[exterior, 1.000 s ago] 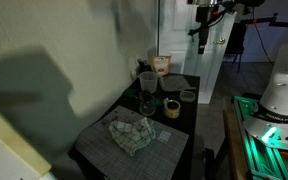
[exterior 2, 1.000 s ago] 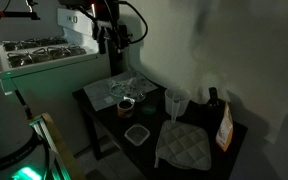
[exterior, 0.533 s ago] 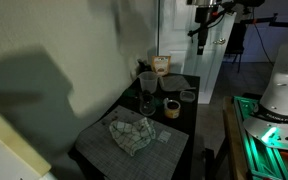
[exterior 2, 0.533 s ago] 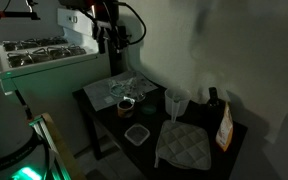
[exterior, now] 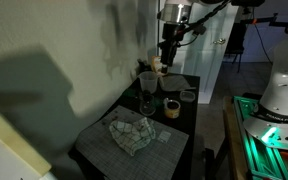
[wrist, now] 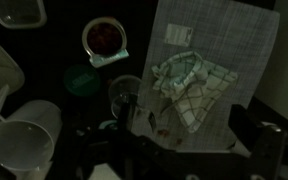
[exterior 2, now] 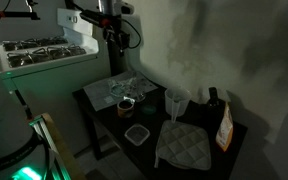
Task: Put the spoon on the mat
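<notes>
I should keep lowering my open gripper toward the spoon's handle, which sticks up above the clear glass's rim, until my fingers close around the handle.
A grey checked mat lies at the near end of the dark table, with a crumpled checked cloth on it. The mat and cloth also show in the wrist view. A clear glass stands beside the mat with a dark handle in it, possibly the spoon; it is too dim to be sure. The glass also shows in an exterior view. My gripper hangs high above the table's far end, apart from everything. It also shows in an exterior view. In the wrist view it looks open and empty.
Around the glass are an open can with red contents, a green lid, a white pitcher and a clear tub. An oven mitt, a bottle and a bag sit at one end. A wall runs along the table.
The arm has swung sideways from beyond the table's far end to over the cups and come a little lower. Nothing on the table has moved.
</notes>
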You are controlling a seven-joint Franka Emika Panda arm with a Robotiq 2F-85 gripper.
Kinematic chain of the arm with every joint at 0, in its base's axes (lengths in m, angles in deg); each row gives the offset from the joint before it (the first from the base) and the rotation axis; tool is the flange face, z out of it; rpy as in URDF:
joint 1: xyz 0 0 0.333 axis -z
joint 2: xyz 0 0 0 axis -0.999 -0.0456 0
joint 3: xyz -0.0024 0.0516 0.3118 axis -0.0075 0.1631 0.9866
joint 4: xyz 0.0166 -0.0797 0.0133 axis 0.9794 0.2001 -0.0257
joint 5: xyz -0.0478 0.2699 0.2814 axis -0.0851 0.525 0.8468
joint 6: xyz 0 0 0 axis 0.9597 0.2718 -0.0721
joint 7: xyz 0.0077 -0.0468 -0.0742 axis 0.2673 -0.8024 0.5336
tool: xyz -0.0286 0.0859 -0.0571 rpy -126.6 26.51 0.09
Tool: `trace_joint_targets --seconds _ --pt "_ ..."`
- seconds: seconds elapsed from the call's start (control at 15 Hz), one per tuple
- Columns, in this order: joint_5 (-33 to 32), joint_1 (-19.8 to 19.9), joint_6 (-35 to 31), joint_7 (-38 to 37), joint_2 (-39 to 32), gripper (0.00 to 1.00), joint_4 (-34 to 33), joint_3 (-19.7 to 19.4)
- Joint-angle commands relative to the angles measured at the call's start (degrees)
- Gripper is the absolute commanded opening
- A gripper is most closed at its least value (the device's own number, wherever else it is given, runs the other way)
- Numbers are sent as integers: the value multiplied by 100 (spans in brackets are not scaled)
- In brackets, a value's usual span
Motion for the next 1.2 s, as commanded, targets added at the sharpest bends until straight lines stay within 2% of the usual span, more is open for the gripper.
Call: trace_joint_targets --seconds 0.0,0.2,0.4,0.6,0.67,0.93,1.13 --pt "-560 193 -869 -753 -1164 100 -862 351" --pt "-1377 282 -880 -1916 -1940 100 -1380 561" --pt "-1794 154 -614 -3160 -2408 100 -1723 505" --pt "-1623 -19 -501 -4078 -2497 100 -1749 400" --pt "-1627 3 -703 -3492 -2459 100 -1655 350" --pt "-1627 -25 -692 -3519 -2484 100 -1672 314" --pt "-1339 -19 -776 -3053 -2687 100 -1739 285"
